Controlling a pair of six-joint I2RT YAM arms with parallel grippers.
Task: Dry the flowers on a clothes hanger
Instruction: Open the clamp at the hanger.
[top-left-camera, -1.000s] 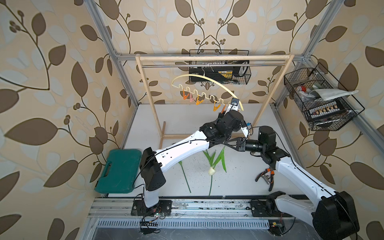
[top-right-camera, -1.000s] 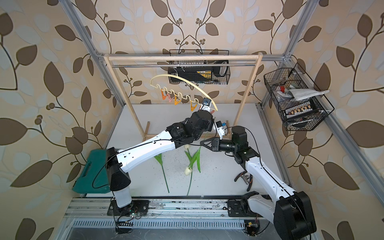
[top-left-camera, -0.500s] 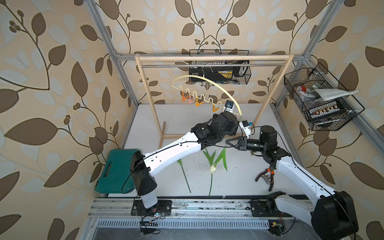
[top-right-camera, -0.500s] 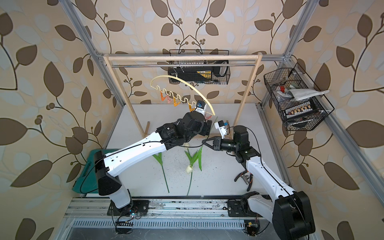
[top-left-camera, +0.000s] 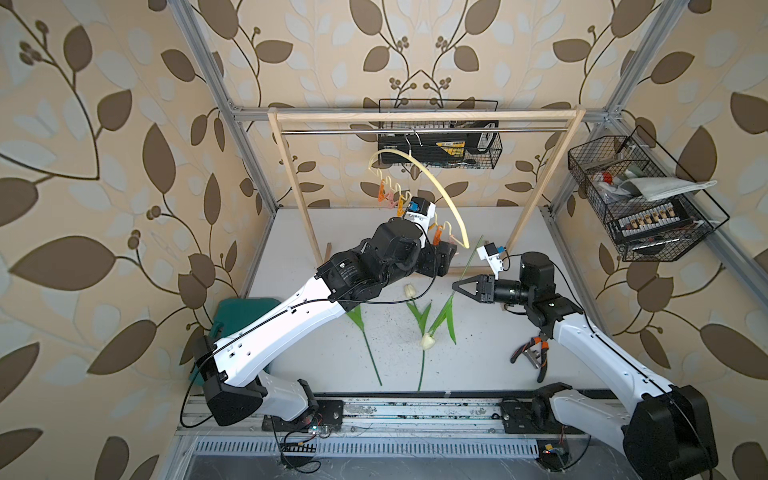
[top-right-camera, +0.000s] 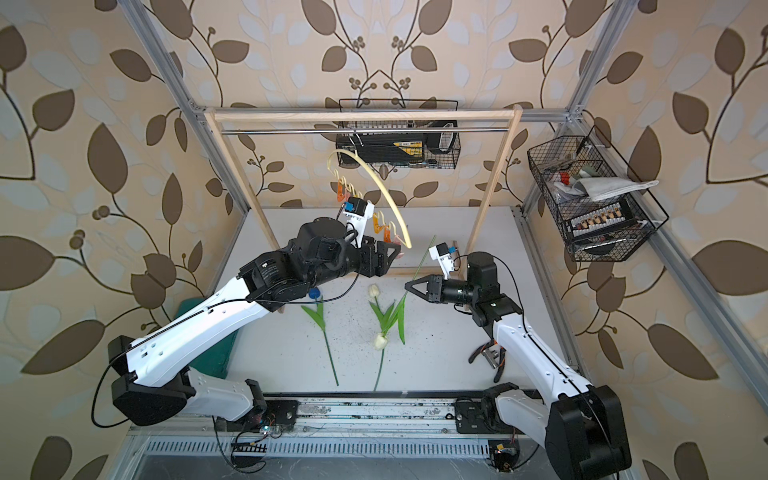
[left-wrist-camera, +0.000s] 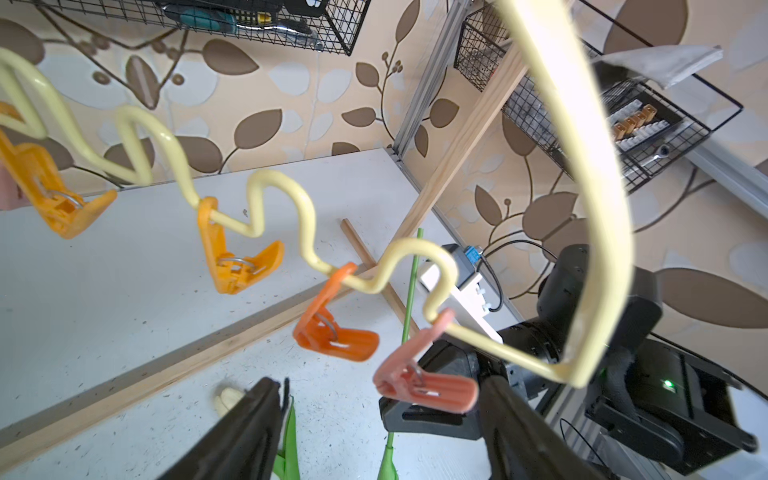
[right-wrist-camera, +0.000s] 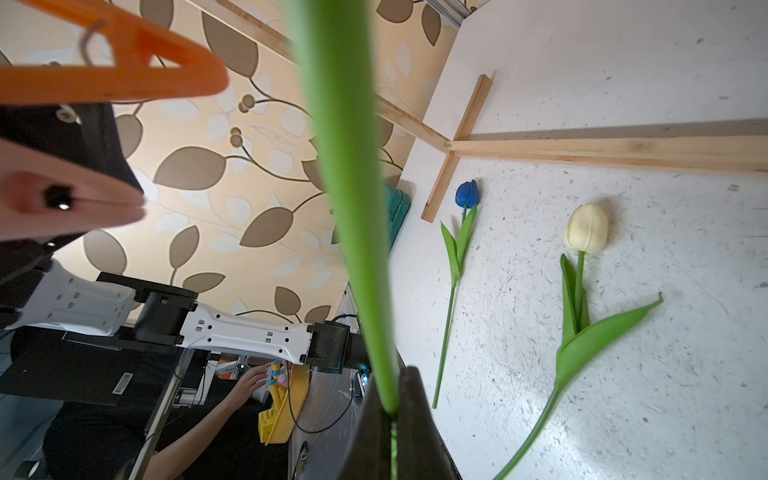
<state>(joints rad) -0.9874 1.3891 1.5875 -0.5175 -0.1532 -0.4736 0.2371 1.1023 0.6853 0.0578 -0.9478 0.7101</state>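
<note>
The pink clip (left-wrist-camera: 412, 369) is close to one finger of the robot's open left gripper, so next the left gripper moves to the right and centres its fingers around the clip's arms (left-wrist-camera: 438, 392) before it squeezes.
The cream clothes hanger (top-left-camera: 436, 187) hangs by its hook from the rack's rod, turned edge-on, with orange and pink clips on its wavy bar (left-wrist-camera: 270, 195). My left gripper (top-left-camera: 446, 257) is open beneath its low end, and the pink clip (left-wrist-camera: 424, 386) sits between the fingers (left-wrist-camera: 249, 428), close to one of them. My right gripper (top-left-camera: 455, 286) is shut on the green stem (right-wrist-camera: 345, 166) of a cream tulip whose head (top-left-camera: 427, 340) hangs down near the table. A second cream tulip (right-wrist-camera: 586, 228) and a blue one (top-right-camera: 314, 293) lie on the table.
The wooden rack (top-left-camera: 424, 115) spans the back, its foot bar (right-wrist-camera: 602, 151) on the table. Wire baskets hang on the back wall (top-left-camera: 440, 149) and right wall (top-left-camera: 640, 199). Pliers (top-left-camera: 530, 357) lie at front right, a green case (top-left-camera: 232, 311) at left.
My left gripper's jaws have opened wide and the arm has drawn back a little from the hanger's end. The hanger has swung round. The right gripper keeps the stem, nearly still.
</note>
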